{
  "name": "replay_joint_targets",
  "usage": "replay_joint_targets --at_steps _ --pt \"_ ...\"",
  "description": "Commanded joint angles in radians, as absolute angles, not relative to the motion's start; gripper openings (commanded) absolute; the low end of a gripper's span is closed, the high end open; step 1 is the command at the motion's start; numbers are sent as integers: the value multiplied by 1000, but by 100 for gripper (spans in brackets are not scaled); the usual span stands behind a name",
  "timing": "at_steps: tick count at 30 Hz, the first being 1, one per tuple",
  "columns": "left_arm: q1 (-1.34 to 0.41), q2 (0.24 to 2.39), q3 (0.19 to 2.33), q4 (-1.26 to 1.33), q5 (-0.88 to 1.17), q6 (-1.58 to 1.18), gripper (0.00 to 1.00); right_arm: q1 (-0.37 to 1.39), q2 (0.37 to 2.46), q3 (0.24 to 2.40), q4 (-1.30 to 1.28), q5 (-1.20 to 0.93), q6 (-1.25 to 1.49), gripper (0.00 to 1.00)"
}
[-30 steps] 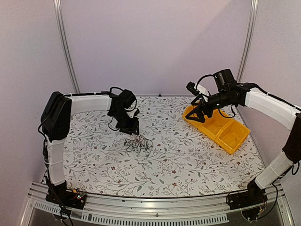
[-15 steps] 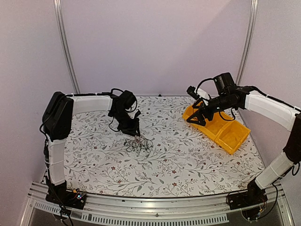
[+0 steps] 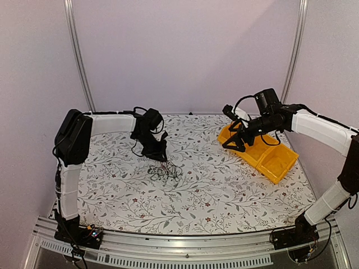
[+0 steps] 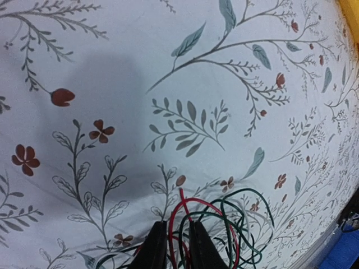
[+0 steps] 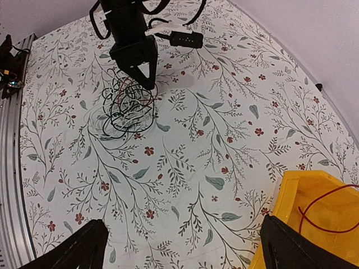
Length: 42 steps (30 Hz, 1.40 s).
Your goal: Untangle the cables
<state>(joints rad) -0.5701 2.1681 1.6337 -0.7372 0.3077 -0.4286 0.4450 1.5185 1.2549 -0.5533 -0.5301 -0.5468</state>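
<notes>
The red cable (image 4: 192, 199) passes through the dark green loops (image 4: 228, 222), so next I raise it with my left gripper and pass it to my right gripper.
The cables (image 3: 164, 170) lie as a small clump of red, dark green, black and whitish loops on the flowered table; the clump also shows in the right wrist view (image 5: 126, 103). My left gripper (image 3: 159, 152) stands over the clump's far edge, its tips down in the wires. In the left wrist view my left gripper (image 4: 178, 246) is nearly closed, with a red cable (image 4: 185, 213) and a dark one running between the fingers (image 4: 154, 249). My right gripper (image 3: 234, 143) is wide open and empty, held above the near-left corner of the yellow bin (image 3: 280, 162).
The yellow two-compartment bin (image 5: 291, 196) sits at the back right; one red wire (image 5: 322, 204) lies inside it. The metal rail (image 3: 168, 246) runs along the table's near edge. Thick black arm cables hang by the left wrist (image 5: 168, 14).
My right gripper has dropped and drifted a little left, toward the bin's corner. My left gripper has stayed on the clump with hardly any motion.
</notes>
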Motion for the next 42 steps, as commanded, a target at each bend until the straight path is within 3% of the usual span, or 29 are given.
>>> replay_joint_targets --at_steps 1,5,10,13,24,31,42 --pt "-557 2170 1664 -716 327 -436 7 446 1497 1230 -541 -541 -550 99" --pt "-557 2135 1674 -718 333 -423 0 446 1505 1245 -543 -564 -554 97" --pt "-558 1997 1647 -720 305 -406 0 446 1527 1331 -573 -662 -569 66" --pt "-562 1868 1613 -688 326 -374 0 446 1573 1416 -630 -748 -564 60" --pt "-575 1488 1411 -535 433 -276 0 548 1769 1711 -546 -840 -431 66" --pt "-581 1449 1337 -445 452 -306 0 647 1991 1936 -497 -933 -318 72" --pt "-617 1449 1307 -358 484 -346 0 721 2088 1937 -418 -968 -227 66"
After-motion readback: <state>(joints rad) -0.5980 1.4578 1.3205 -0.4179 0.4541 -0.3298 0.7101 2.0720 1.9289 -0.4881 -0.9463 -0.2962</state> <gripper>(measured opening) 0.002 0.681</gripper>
